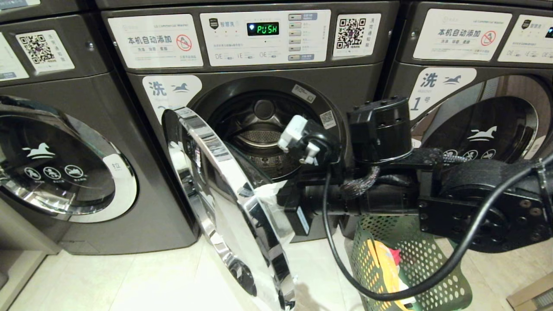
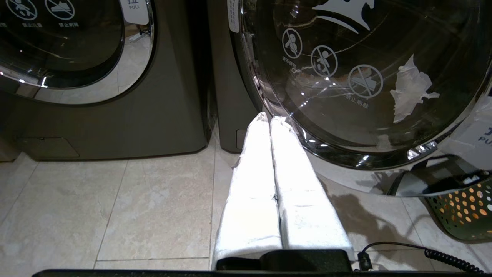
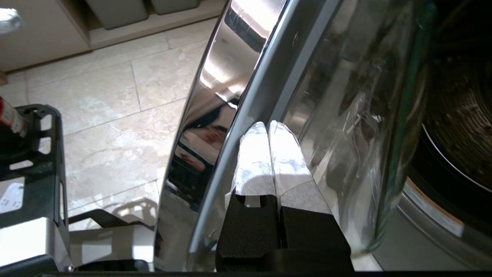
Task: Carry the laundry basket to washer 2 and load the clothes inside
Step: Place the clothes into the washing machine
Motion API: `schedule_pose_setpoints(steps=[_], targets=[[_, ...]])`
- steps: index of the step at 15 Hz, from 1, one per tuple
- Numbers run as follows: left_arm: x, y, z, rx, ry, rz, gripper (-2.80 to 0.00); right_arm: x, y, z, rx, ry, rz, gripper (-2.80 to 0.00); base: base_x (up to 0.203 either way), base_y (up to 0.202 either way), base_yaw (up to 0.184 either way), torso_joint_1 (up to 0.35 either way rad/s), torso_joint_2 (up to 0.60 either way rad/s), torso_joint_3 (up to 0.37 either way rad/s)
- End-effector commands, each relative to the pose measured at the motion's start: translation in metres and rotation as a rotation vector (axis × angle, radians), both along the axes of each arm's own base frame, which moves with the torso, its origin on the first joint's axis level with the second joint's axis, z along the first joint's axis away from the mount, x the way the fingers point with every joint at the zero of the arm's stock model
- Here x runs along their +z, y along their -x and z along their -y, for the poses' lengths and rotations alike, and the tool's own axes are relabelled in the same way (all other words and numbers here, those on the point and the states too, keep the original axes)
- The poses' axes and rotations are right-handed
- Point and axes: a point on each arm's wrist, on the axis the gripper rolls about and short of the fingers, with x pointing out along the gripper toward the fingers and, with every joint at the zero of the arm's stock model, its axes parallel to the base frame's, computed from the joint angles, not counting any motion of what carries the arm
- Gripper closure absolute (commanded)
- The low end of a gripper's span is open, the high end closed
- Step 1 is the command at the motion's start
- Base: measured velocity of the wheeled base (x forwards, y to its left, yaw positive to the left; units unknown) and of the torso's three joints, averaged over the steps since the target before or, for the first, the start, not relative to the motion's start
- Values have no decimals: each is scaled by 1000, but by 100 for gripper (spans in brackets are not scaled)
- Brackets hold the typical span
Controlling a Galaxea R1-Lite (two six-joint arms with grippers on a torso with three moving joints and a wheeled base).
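Observation:
Next, I move my right gripper back and then push the door's inner side (image 3: pixel 297 99) with it until the door swings wide, because the door (image 1: pixel 220 158) is only partway open across washer 2's drum.
Washer 2 (image 1: pixel 263 129) stands in the middle with its chrome-ringed door (image 1: pixel 224 194) swung open towards me and the steel drum showing empty. My right arm (image 1: pixel 380 190) reaches across from the right to the door's inner side. My right gripper (image 3: pixel 268 125) is shut and empty, its white-wrapped fingertips against the inside of the chrome rim. The dark green laundry basket (image 1: pixel 414 259) sits on the floor under that arm, right of the door. The clothes (image 1: pixel 384 263) lie inside it, yellow-orange with a bit of red. My left gripper (image 2: pixel 269 117) hangs shut and empty low by the door.
Washer 1 (image 1: pixel 484 125) stands shut on the right and a like washer (image 1: pixel 65 164) shut on the left. A black cable (image 1: pixel 345 268) loops down beside the basket. The corner of a wood-framed piece of furniture shows at the bottom right. Pale tiled floor (image 1: pixel 129 280) spreads in front.

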Motion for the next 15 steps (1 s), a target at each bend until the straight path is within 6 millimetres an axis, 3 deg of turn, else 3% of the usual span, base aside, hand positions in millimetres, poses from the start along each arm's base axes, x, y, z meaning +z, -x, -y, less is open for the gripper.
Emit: schedule_pose_setpoints(steps=[1, 4, 6, 7, 8, 10, 15], targets=[[0, 0, 0, 1, 0, -1, 0, -9, 1, -27, 57, 4, -4, 0, 0, 0, 0, 0, 0, 0], [0, 0, 0, 1, -1, -1, 0, 5, 22, -84, 171, -60, 46, 0, 0, 0, 0, 0, 0, 0], [0, 0, 0, 1, 0, -1, 0, 3, 41, -127, 235, -78, 59, 0, 0, 0, 0, 0, 0, 0], [0, 0, 0, 1, -1, -2, 0, 1, 49, -138, 241, -79, 61, 0, 0, 0, 0, 0, 0, 0], [0, 0, 0, 1, 0, -3, 0, 4, 49, -137, 217, -79, 63, 0, 0, 0, 0, 0, 0, 0], [0, 0, 0, 1, -1, -1, 0, 24, 47, -112, 142, -111, 41, 0, 0, 0, 0, 0, 0, 0], [0, 0, 0, 1, -3, -1, 0, 14, 57, -51, 43, -53, -27, 0, 0, 0, 0, 0, 0, 0]])
